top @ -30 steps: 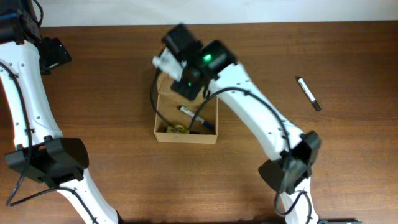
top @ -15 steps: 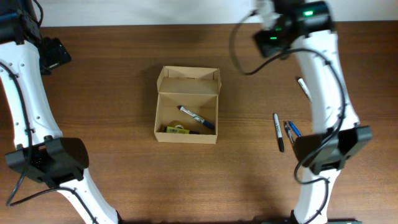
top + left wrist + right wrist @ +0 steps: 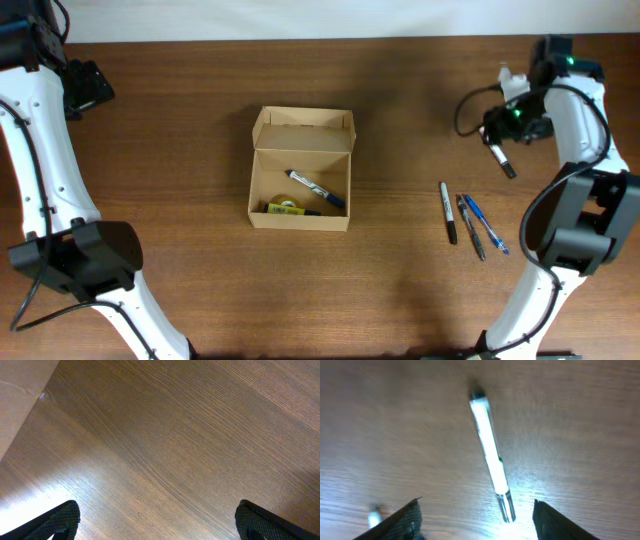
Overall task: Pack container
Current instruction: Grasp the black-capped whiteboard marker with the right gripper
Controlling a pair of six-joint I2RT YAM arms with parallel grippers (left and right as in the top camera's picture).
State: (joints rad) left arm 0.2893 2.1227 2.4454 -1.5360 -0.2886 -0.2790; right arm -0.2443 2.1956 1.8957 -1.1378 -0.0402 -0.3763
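Observation:
My right gripper should keep going down until its fingers are on both sides of the marker's body [image 3: 497, 472] and then close, because the white marker [image 3: 487, 435] lies apart from its neighbours, lengthwise between my open fingers.
The container [image 3: 262, 190] is a tan cardboard box at the table's centre, with its flap lid [image 3: 303, 130] folded back. Inside lie a white-and-blue marker [image 3: 317, 189] and a yellowish item [image 3: 285, 208]. At the far right my right gripper [image 3: 500, 130] hovers open over a lone white marker [image 3: 499, 157]. In the right wrist view that marker [image 3: 490, 455] lies on the wood, its lower end between my spread fingers [image 3: 405, 520], untouched; the right gripper [image 3: 477, 525] holds nothing. My left gripper [image 3: 85, 85] is at the far left back, and in its wrist view it [image 3: 160, 525] stands wide open over bare wood.
Three more markers [image 3: 468, 220] lie side by side on the table, in front of the right gripper. A pale surface [image 3: 20, 395] borders the wood at the top left of the left wrist view.
The right arm has swung from above the box to the far right and come down over the lone marker, its jaws widening. The box now shows fully. The left arm has not moved.

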